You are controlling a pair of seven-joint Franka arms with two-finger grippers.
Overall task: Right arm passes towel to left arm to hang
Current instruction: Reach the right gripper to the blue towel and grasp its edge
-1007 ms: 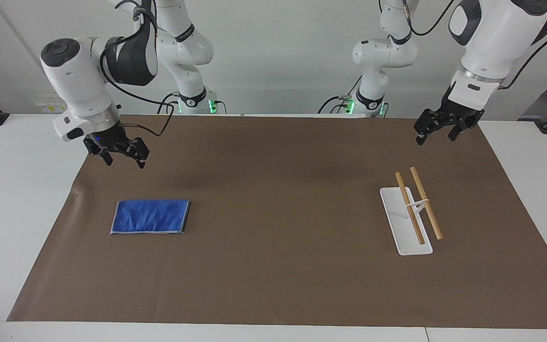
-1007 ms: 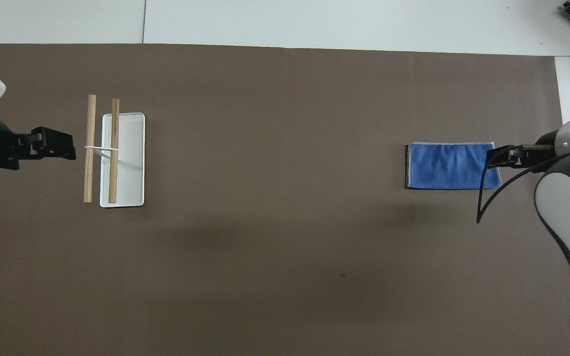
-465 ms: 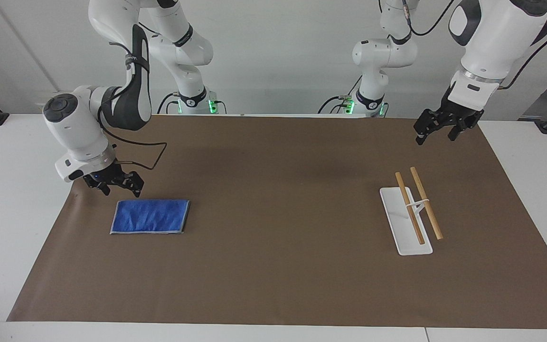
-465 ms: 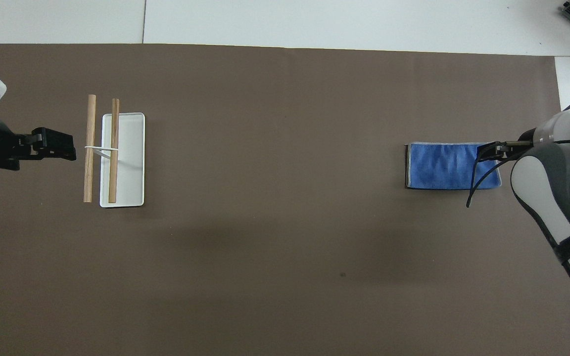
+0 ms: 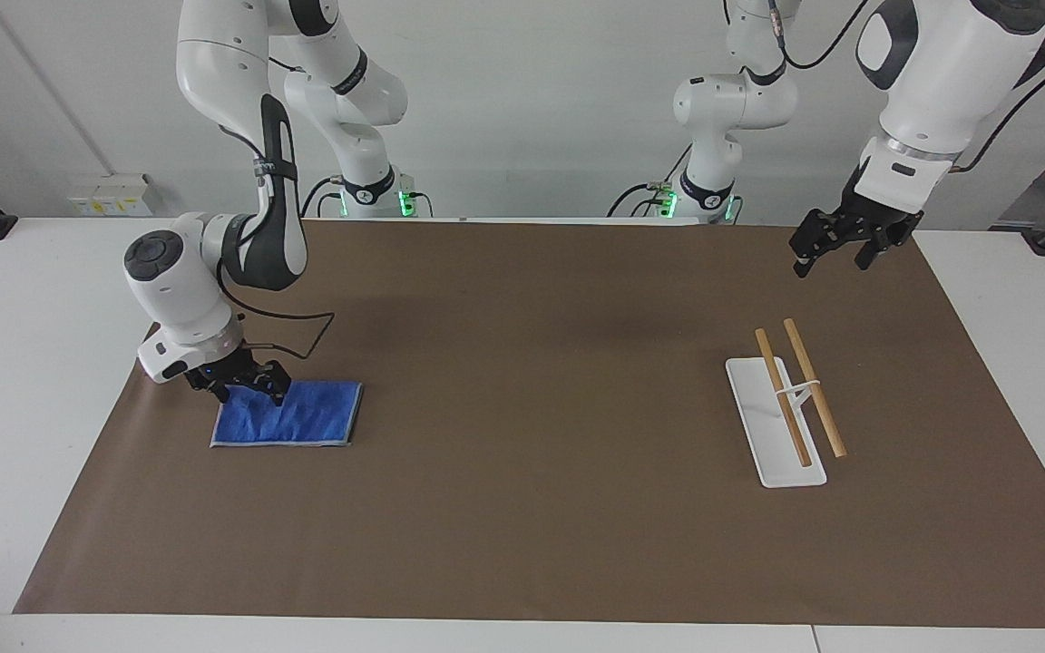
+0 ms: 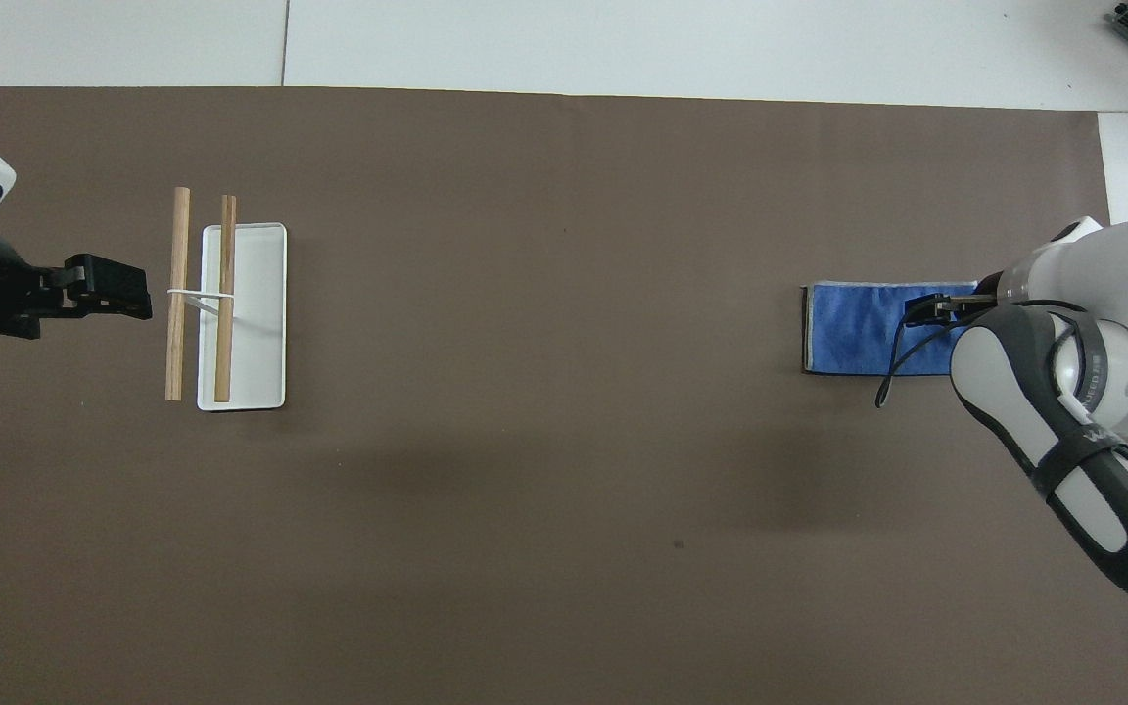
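Note:
My right gripper's open fingers are above the blue towel (image 5: 307,415), which lies flat and free. I go on moving in and down until they touch its near end (image 5: 258,412), then close them.
The towel (image 5: 314,422) (image 6: 853,343) is a folded blue rectangle lying flat on the brown mat, toward the right arm's end of the table. My right gripper (image 5: 246,392) is down at the towel's corner nearest the robots, open, its fingers both over the cloth. I cannot tell whether they touch the cloth. In the overhead view the right arm's wrist covers that end of the towel, and only a bit of the right gripper (image 6: 928,308) shows. My left gripper (image 5: 833,257) (image 6: 114,299) waits open in the air over the mat near the rack, holding nothing.
A hanging rack (image 5: 776,426) (image 6: 256,323) stands toward the left arm's end: a white flat base with two wooden rods (image 5: 799,385) held side by side on a small white stand. The brown mat (image 5: 532,363) covers most of the white table.
The right arm has come down and swung toward the towel, from well above the mat to the towel's near corner. Its fingers stayed open. The left arm has barely moved.

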